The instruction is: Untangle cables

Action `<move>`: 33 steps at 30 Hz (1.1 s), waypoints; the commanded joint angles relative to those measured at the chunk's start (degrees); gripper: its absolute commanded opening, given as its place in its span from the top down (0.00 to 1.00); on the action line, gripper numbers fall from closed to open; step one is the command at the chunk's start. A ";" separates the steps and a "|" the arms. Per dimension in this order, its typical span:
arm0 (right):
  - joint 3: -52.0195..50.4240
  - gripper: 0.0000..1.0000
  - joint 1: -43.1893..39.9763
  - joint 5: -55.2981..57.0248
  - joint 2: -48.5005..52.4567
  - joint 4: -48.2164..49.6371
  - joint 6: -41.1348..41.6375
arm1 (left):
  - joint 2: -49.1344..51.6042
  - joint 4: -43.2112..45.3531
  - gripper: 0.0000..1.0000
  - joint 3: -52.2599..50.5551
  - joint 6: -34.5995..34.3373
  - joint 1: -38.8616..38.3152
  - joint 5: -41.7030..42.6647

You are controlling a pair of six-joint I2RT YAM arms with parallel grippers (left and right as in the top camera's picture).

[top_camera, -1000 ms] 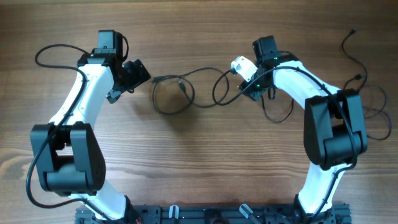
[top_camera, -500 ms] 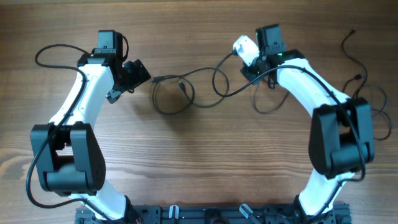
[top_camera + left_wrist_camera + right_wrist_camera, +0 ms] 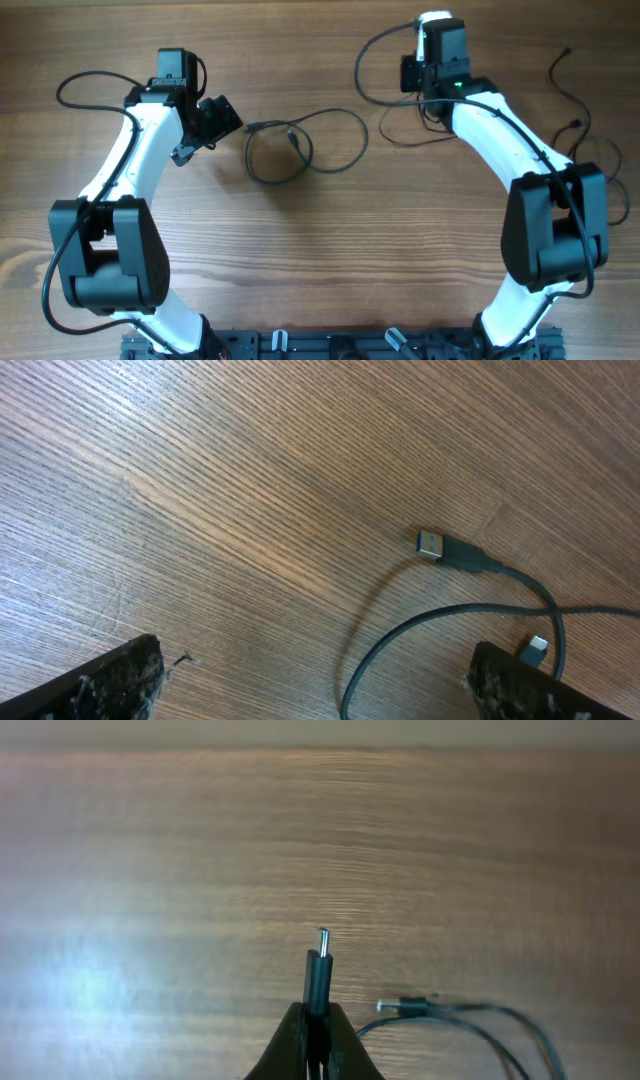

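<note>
My fingers are pulling the cable in my right gripper, and it lies clear of the looped cable. So I should carry on pulling it away until it gets to the open wood (image 3: 516,76), then let go of it.
A thin black cable (image 3: 283,165) lies in a loop on the wood table, left of centre. In the left wrist view its USB plug (image 3: 432,544) and a smaller plug (image 3: 537,647) lie flat. My left gripper (image 3: 216,122) is open and empty just left of that loop, and its fingers (image 3: 310,690) straddle the cable. My right gripper (image 3: 412,72) is at the far right. It is shut (image 3: 318,1025) on a small plug of another black cable (image 3: 318,975), and that cable arcs out to the left (image 3: 368,55). A second plug (image 3: 400,1007) lies beside it.
More thin black cables lie at the right edge (image 3: 562,62) and behind the right arm (image 3: 600,170). A thicker black arm cord loops at the far left (image 3: 75,85). A black rail runs along the near edge (image 3: 330,345).
My right gripper has moved toward the far side of the table with its plug, and its cable has pulled away from the centre loop. The left arm has not moved.
</note>
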 commanded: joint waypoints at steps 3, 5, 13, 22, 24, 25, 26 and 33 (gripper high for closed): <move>0.79 0.96 -5.86 2.47 -0.72 -3.02 30.47 | 0.46 0.13 0.00 -0.15 -0.79 0.07 -0.96; 0.68 0.96 -8.13 2.47 -0.63 -5.05 34.56 | 0.46 0.13 0.00 -0.15 -0.79 0.07 -0.96; -2.34 0.96 -14.80 8.87 -0.52 -10.99 35.39 | 0.46 0.13 0.00 -0.15 -0.79 0.07 -0.96; -3.52 0.96 -15.80 8.85 -0.52 -10.36 35.52 | 0.46 0.13 0.00 -0.15 -0.79 0.07 -0.96; -3.52 0.96 -15.80 8.85 -0.52 -10.38 35.50 | 0.46 0.13 0.00 -0.15 -0.79 0.07 -0.96; -3.52 0.96 -15.80 8.85 -0.52 -10.40 35.50 | 0.46 0.13 0.00 -0.15 -0.79 0.07 -0.96; -3.52 0.95 -15.80 8.85 -0.52 -10.40 35.50 | 0.46 0.13 0.00 -0.15 -0.79 0.07 -0.96; -3.52 0.31 -15.80 8.85 -0.52 -10.38 35.39 | 0.46 0.13 0.00 -0.15 -0.79 0.07 -0.96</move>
